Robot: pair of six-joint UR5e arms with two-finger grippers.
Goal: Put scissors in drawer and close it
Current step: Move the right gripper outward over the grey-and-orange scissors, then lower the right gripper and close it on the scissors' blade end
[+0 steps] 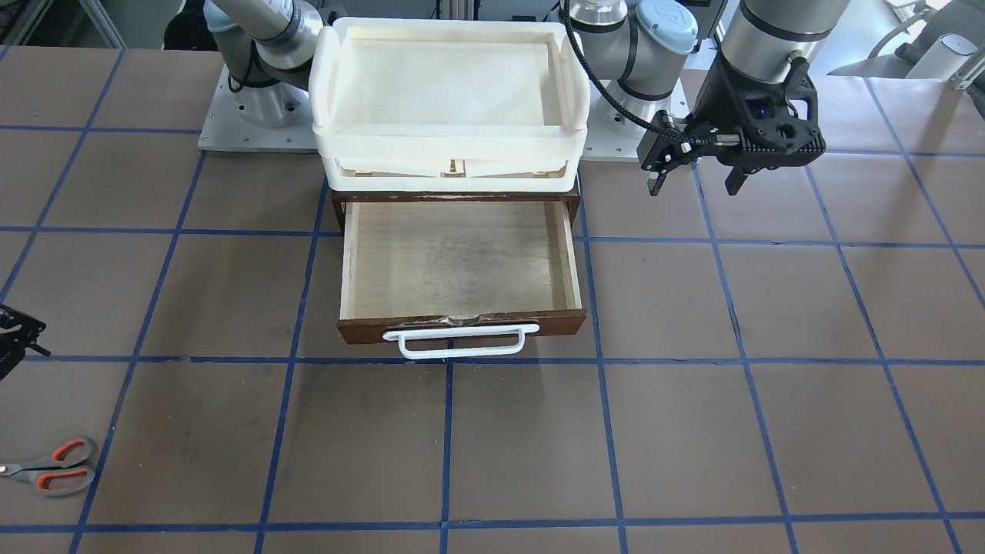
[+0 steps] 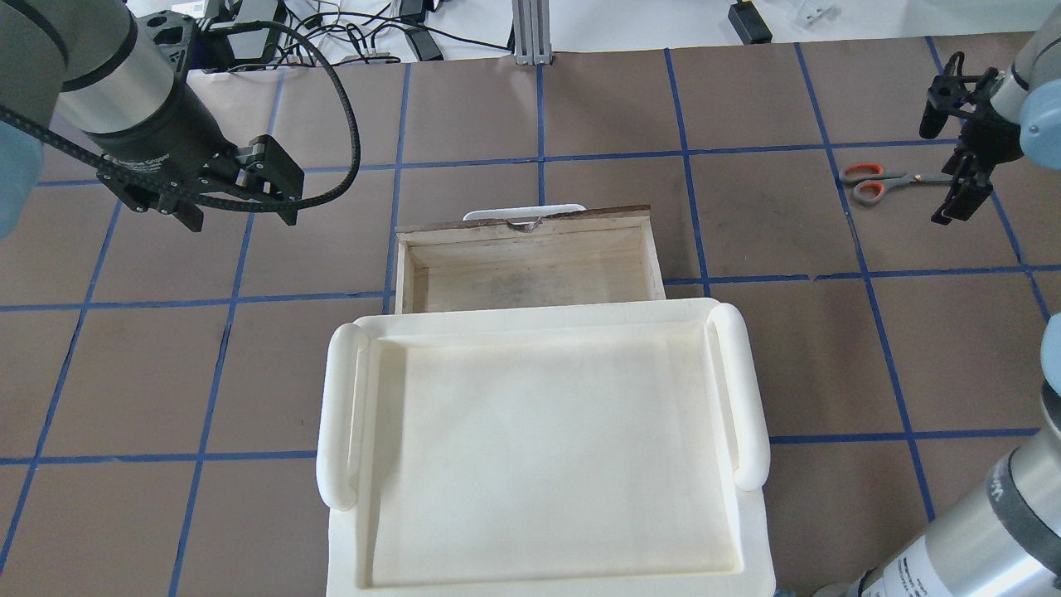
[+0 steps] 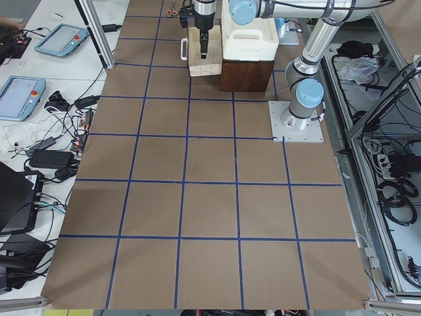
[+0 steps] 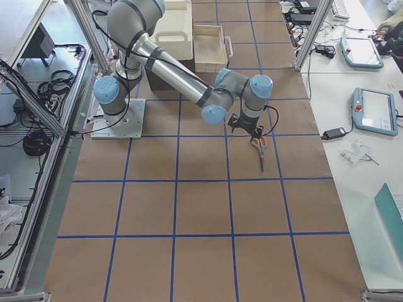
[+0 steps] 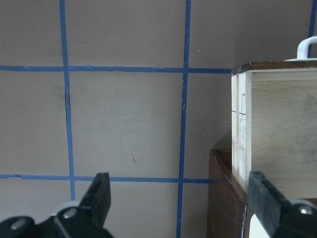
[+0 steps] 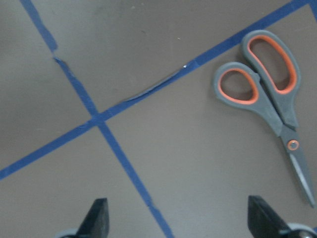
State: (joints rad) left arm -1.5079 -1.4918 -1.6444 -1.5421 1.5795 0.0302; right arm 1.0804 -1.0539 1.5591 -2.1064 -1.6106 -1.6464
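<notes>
The blades [image 6: 301, 172] lie closed over each other and the handles sit side by side, so I expect the scissors [image 1: 57, 468] to stay shut when I lift them into the drawer.
The scissors [image 1: 50, 467] lie flat on the table, far out on my right side, with grey handles and orange-red inner loops. They also show in the overhead view [image 2: 879, 181] and in the right wrist view [image 6: 272, 99]. My right gripper [image 2: 938, 172] is open and empty, hovering over the blade end of the scissors. The drawer [image 1: 462, 327] is pulled open, and its pale plywood interior [image 2: 530, 278] is bare. My left gripper [image 1: 692, 181] is open and empty, held above the table beside the drawer's side wall [image 5: 282, 129].
A white plastic tray [image 2: 340, 414] sits on top of the dark brown cabinet [image 5: 223, 198] that holds the drawer. The white bar handle [image 1: 462, 342] sticks out from the drawer front. Blue tape lines grid the brown table.
</notes>
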